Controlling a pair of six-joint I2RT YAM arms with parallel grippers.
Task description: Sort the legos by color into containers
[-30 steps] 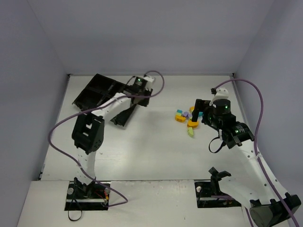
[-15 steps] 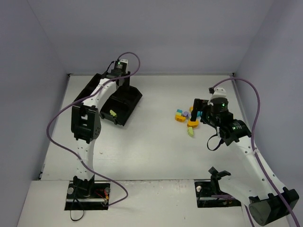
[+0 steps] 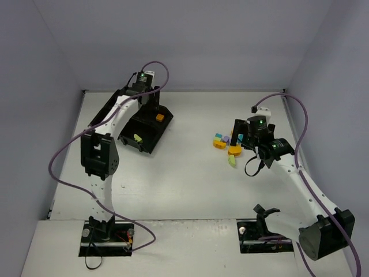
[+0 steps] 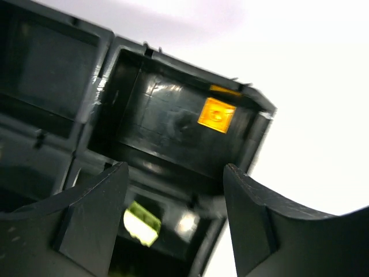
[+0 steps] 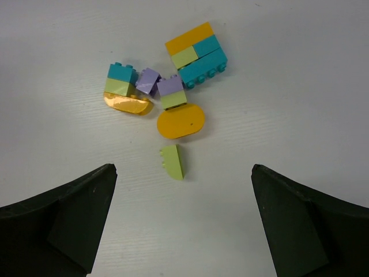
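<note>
The loose purple brick is packed tightly among the stacked legos (image 5: 120,79), so the robot's right gripper should bring its fingers closer together and pull that brick (image 5: 148,81) clear before passing it over.
The black tray (image 3: 123,113) stands at the back left. One of its containers holds an orange lego (image 3: 159,118), also in the left wrist view (image 4: 217,114); the one nearer holds a yellow-green lego (image 3: 137,137) (image 4: 141,224). My left gripper (image 3: 151,105) (image 4: 176,173) hovers open above the tray (image 4: 155,124), with nothing between its fingers. The other legos (image 3: 225,141) lie in a cluster at centre right. My right gripper (image 3: 236,138) (image 5: 183,173) hangs wide open right over them, above a yellow-green wedge (image 5: 173,161) and an orange oval piece (image 5: 181,122).
The cluster holds a teal, green and orange stack (image 5: 196,52), two purple bricks (image 5: 149,79), and a teal-green-orange stack (image 5: 122,86). Purple cables loop from both arms. Grey walls close the table at the back and sides.
My left gripper swung from the tray's right side to its back and opened; the orange lego now lies in the tray. The right gripper crept slightly toward the cluster, still open.
</note>
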